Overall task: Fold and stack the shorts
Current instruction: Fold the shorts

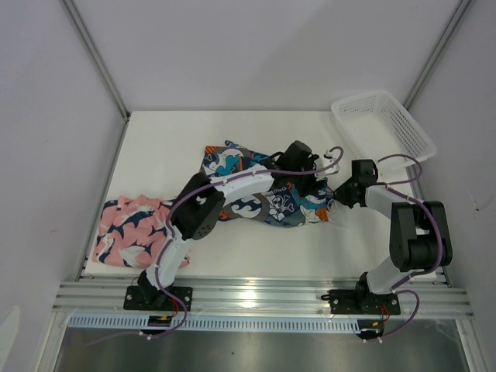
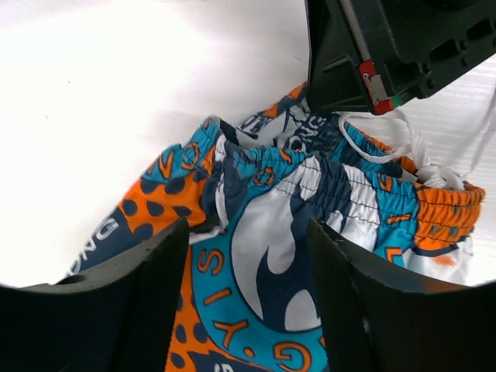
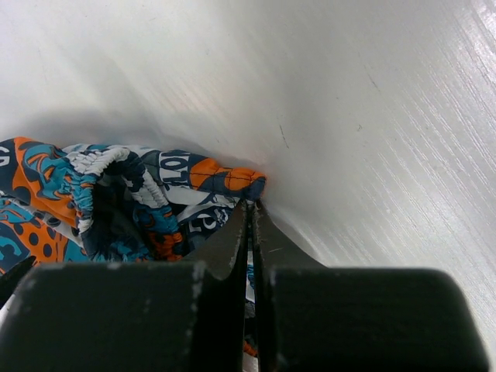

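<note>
Next, I move my left gripper to the bunched waistband corner (image 2: 239, 161) and pinch it, because the gripper's open fingers are over the shorts' front (image 2: 260, 260), short of that corner.
The blue, teal, orange and white shorts (image 1: 252, 194) lie rumpled mid-table. Their waistband and white drawstring (image 2: 387, 147) show in the left wrist view. My left gripper (image 2: 248, 302) hovers open just above them, fabric showing between its fingers (image 2: 151, 294) but not pinched. My right gripper (image 3: 252, 208) is shut on the right edge of these shorts (image 3: 225, 178), low at the table. From above, the left gripper (image 1: 308, 180) and right gripper (image 1: 335, 198) are close together. The pink shorts (image 1: 132, 229) with navy-and-white shapes lie crumpled at the near left.
A white mesh basket (image 1: 384, 124) sits tilted at the back right corner. White walls and metal posts enclose the table (image 1: 170, 147). A metal rail (image 1: 263, 291) runs along its near edge.
</note>
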`<state>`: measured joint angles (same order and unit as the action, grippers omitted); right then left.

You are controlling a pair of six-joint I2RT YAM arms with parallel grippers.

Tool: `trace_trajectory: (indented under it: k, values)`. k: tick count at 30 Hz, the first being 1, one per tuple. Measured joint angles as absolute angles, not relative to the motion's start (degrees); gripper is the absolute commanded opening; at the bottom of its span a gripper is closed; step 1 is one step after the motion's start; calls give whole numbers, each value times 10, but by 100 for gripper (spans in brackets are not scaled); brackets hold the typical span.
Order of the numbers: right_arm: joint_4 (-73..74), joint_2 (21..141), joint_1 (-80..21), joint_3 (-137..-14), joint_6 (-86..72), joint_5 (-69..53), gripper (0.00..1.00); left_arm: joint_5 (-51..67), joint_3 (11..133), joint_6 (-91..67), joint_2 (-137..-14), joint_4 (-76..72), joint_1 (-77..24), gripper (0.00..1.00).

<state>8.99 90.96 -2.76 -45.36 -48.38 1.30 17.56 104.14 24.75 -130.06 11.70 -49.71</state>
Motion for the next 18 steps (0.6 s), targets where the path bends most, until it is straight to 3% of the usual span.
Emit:
trace_trajectory:
  k: [18]
  values:
    - [88, 910, -23, -455, -484, -4, 0, 197, 964, 370, -1298, 0, -499, 66]
